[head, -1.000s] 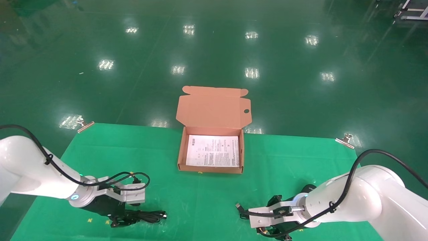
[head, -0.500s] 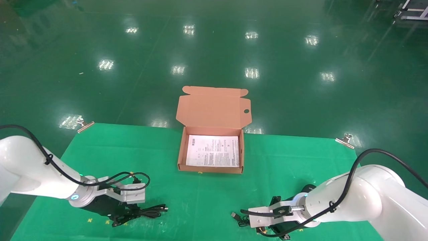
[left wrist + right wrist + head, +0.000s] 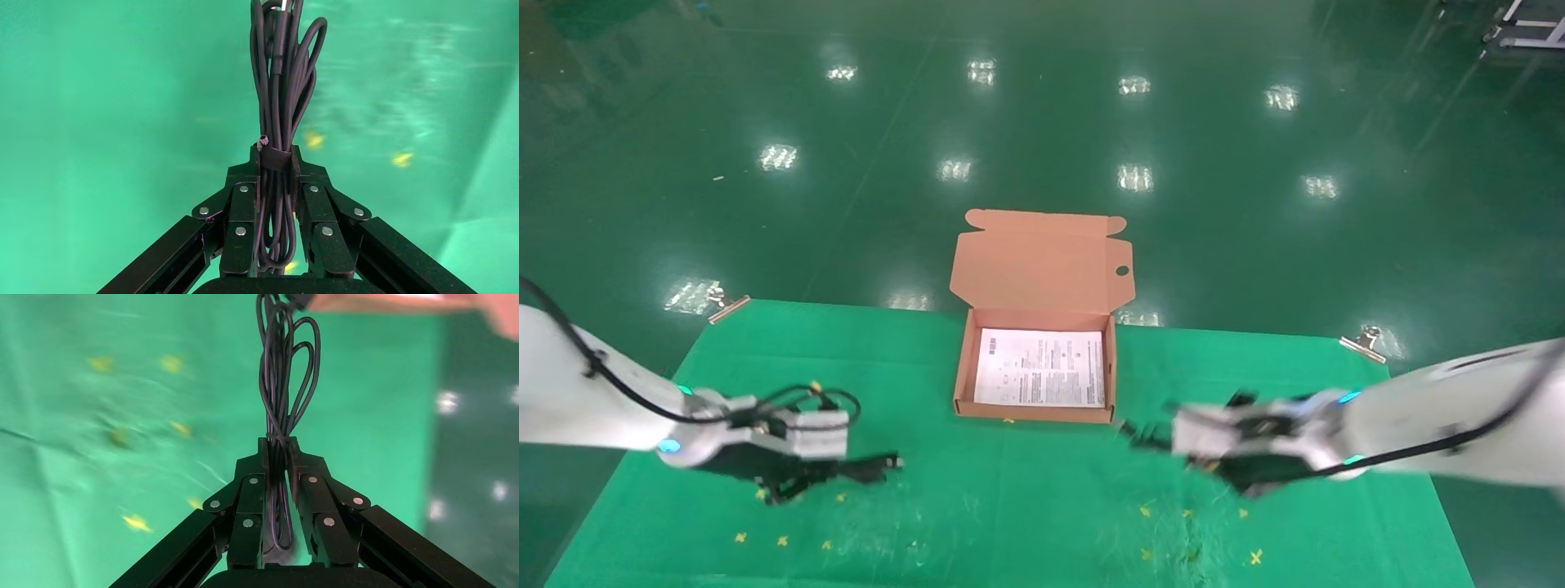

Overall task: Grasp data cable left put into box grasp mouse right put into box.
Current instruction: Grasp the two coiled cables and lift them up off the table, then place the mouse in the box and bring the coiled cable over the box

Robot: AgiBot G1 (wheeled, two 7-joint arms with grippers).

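The data cable and the mouse's cord both face the small box (image 3: pixel 1039 368). My left gripper should stay clear and wait while my right gripper puts the mouse inside first.
The data cable (image 3: pixel 878 466), a black coiled bundle with a strap, sticks out of my left gripper (image 3: pixel 846 472) above the green cloth at the front left. In the left wrist view the left gripper (image 3: pixel 275 156) is shut on the cable (image 3: pixel 283 79). My right gripper (image 3: pixel 1201 457) is at the front right, just right of the box (image 3: pixel 961 367). In the right wrist view it (image 3: pixel 276 447) is shut on the mouse's tied cord bundle (image 3: pixel 283 380). The mouse body is hidden. The box stands open with a white sheet (image 3: pixel 1040 367) inside.
The box lid (image 3: pixel 1042 261) stands up at the far side of the box. The green cloth (image 3: pixel 1009 506) covers the table, held by clips at the back corners (image 3: pixel 728 305) (image 3: pixel 1365 341). Small yellow marks dot its front part.
Both arms have lifted off the cloth and moved forward. The left gripper carries the cable up. The right gripper carries the cord bundle toward the box's right front corner.
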